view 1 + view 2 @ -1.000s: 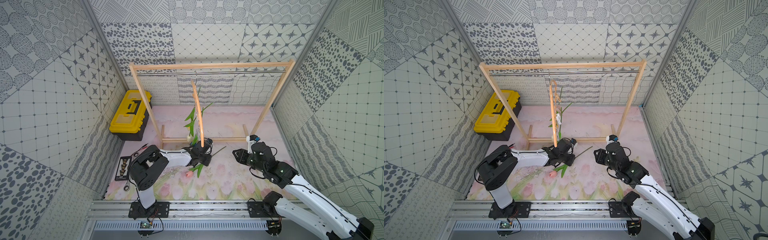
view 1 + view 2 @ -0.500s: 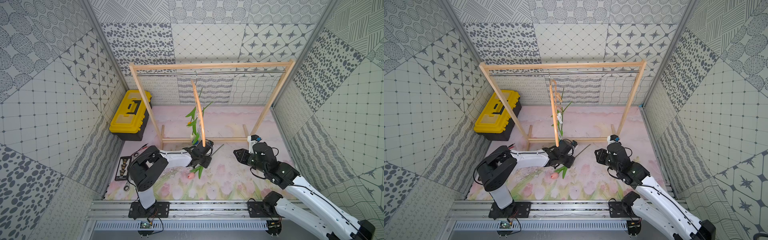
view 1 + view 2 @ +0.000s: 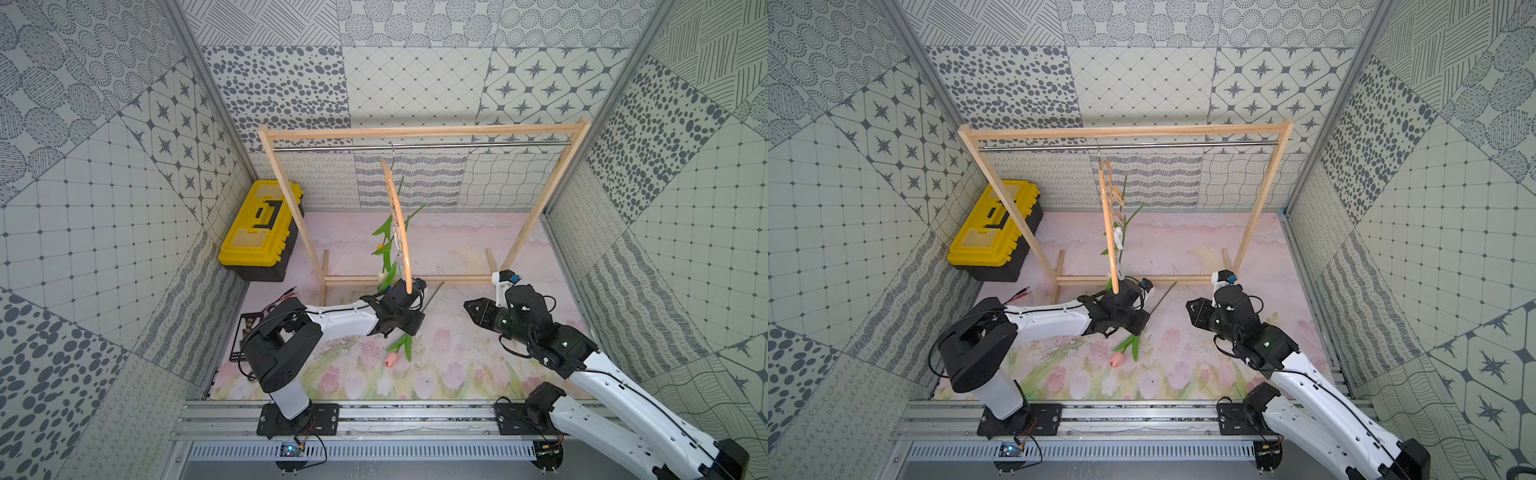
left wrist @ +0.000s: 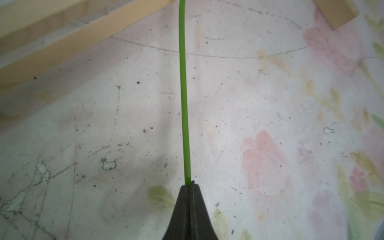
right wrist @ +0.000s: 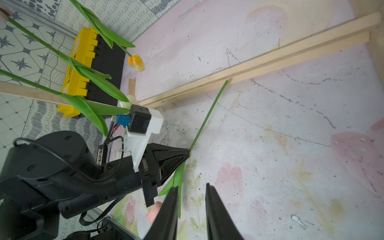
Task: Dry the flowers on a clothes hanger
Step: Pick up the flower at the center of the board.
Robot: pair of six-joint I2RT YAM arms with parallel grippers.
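Observation:
The pink tulip has its stem (image 3: 433, 296) sticking out free past my left gripper, so my left gripper should keep carrying it to my right gripper's open fingers (image 3: 472, 310) until they close.
The wooden clothes hanger (image 3: 398, 224) (image 3: 1111, 232) hangs edge-on from the steel rod. Clipped to it, the flowers with yellow (image 5: 136, 62) and cream (image 5: 128, 101) heads dangle head down. A pink tulip (image 3: 390, 359) (image 3: 1116, 359) lies low over the mat below. My left gripper (image 3: 413, 328) (image 4: 191, 185) is shut on its green stem (image 4: 184, 93) (image 5: 209, 112), partway along it. My right gripper (image 3: 469, 305) (image 5: 192, 189) hovers to the right of the tulip. Its jaws stand slightly apart with nothing between them.
A large wooden frame (image 3: 415, 133) carries the rod, and its base rail (image 3: 415, 279) lies just behind the left gripper. A yellow toolbox (image 3: 262, 226) stands at the back left. A small black tray (image 3: 243, 336) sits by the left wall.
My left gripper has shut on the pink tulip's stem and shifted slightly, dragging the head a little forward and right. My right gripper has narrowed a touch. The hanging flowers swayed.

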